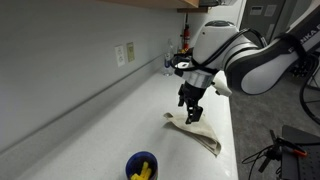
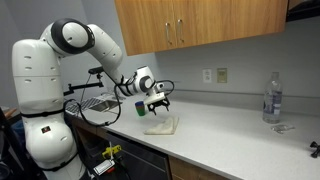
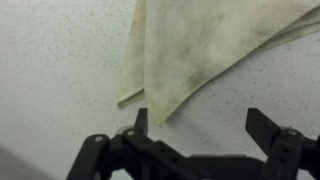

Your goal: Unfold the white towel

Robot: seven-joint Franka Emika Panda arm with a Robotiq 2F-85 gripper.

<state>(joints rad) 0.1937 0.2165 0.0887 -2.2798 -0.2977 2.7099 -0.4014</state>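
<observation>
The white towel's pointed corner point(image 3: 161, 112) pokes in between my open fingers, so I should carry on going down until they reach the counter point(image 3: 204, 122) around it, then close them.
The white towel point(image 3: 200, 45) lies folded on the speckled counter, off-white with beige smudges; a pointed corner of it hangs toward my left finger in the wrist view. It shows as a folded wedge in both exterior views point(image 1: 197, 133) point(image 2: 161, 125). My gripper point(image 3: 198, 122) hovers just above the towel's corner, open, with bare counter between its fingers. In the exterior views the gripper point(image 1: 191, 112) point(image 2: 158, 105) points down over the towel's edge nearest the wall.
A blue cup point(image 1: 141, 166) holding something yellow stands near the counter's front, also seen behind the arm point(image 2: 140, 108). A clear bottle point(image 2: 271, 98) stands far along the counter. Wall outlets point(image 1: 125, 54) and wooden cabinets point(image 2: 200, 22) sit above.
</observation>
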